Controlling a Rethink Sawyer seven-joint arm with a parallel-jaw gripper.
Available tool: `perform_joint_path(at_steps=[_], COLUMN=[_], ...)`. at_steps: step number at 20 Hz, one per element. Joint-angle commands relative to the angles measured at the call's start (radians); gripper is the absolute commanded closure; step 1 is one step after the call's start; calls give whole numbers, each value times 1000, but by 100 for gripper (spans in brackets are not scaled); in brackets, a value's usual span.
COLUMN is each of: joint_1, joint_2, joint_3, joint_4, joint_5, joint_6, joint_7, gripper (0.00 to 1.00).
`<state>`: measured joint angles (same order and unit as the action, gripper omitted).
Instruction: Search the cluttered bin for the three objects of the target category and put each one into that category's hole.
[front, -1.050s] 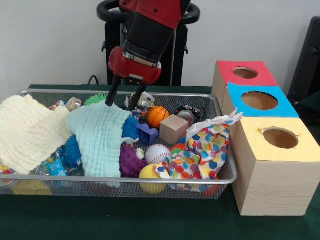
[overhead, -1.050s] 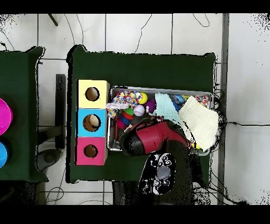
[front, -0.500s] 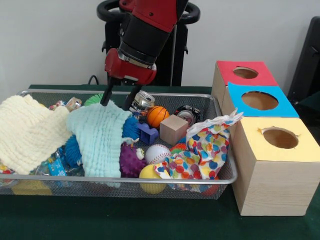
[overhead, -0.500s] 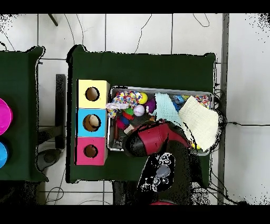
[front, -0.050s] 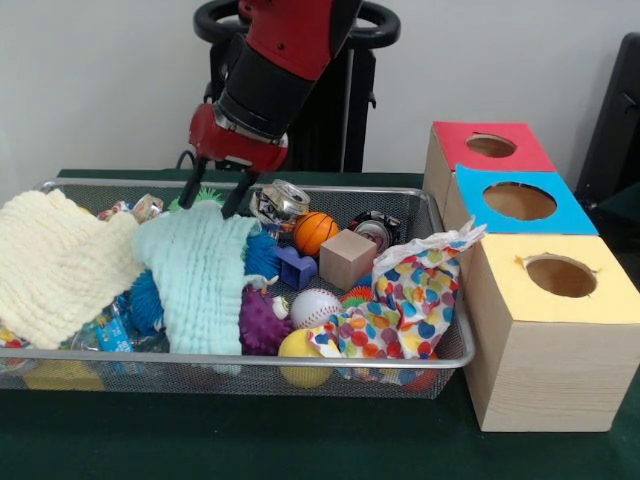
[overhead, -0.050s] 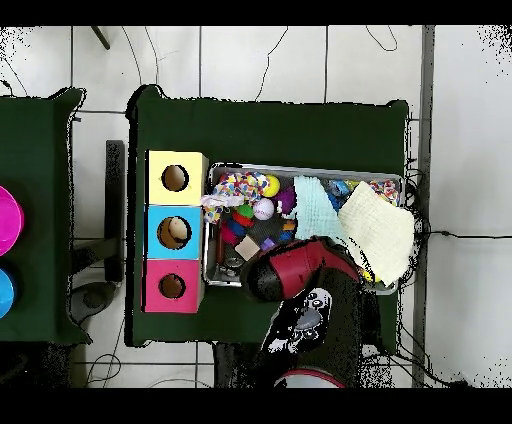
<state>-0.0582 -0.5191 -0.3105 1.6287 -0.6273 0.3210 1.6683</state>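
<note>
My gripper will find blue spiky balls partly hidden underneath when it pulls the mint cloth (front, -0.050s: 198, 280) aside, because blue spikes (front, -0.050s: 262, 256) stick out on either side of the cloth.
My gripper (front, -0.050s: 210, 204) hangs open over the back of the wire bin (front, -0.050s: 452, 352), above the top edge of a mint cloth (front, -0.050s: 203, 272); nothing is between its fingers. A green spiky ball (front, -0.050s: 205, 194) shows just behind it. To its right lie a silver can (front, -0.050s: 279, 202), a small basketball (front, -0.050s: 315, 231), a wooden cube (front, -0.050s: 347, 258) and a purple block (front, -0.050s: 296, 268). Nearer the front are a baseball (front, -0.050s: 315, 306), a purple spiky ball (front, -0.050s: 262, 322) and a yellow ball (front, -0.050s: 299, 346). In the overhead view the red arm (overhead, -0.050s: 300, 272) hides the gripper.
A cream cloth (front, -0.050s: 55, 262) covers the bin's left side and a polka-dot cloth (front, -0.050s: 412, 298) its right. Three wooden boxes with holes stand to the right: red (front, -0.050s: 492, 146), blue (front, -0.050s: 520, 202) and yellow (front, -0.050s: 560, 277). A second can (front, -0.050s: 372, 229) lies by the back rim.
The gripper has moved left and slightly down along the back of the bin, from beside the silver can to above the mint cloth. It stayed open.
</note>
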Motion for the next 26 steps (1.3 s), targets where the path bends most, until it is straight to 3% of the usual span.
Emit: perform_joint_path(at_steps=[1,7,14,19,20,26], joint_1=[9,-43,-53,-53,-48,-41], joint_2=[82,44,21,20,22,25], joint_3=[14,119,156,160,156,152], joint_4=[-17,69,93,89,85,74], joint_5=[-36,-17,-30,-24,-25,-21], joint_6=[-109,-199,-285,-255,-246,-200], joint_7=[148,103,86,71,68,53], gripper=[0,0,0,0,100,100])
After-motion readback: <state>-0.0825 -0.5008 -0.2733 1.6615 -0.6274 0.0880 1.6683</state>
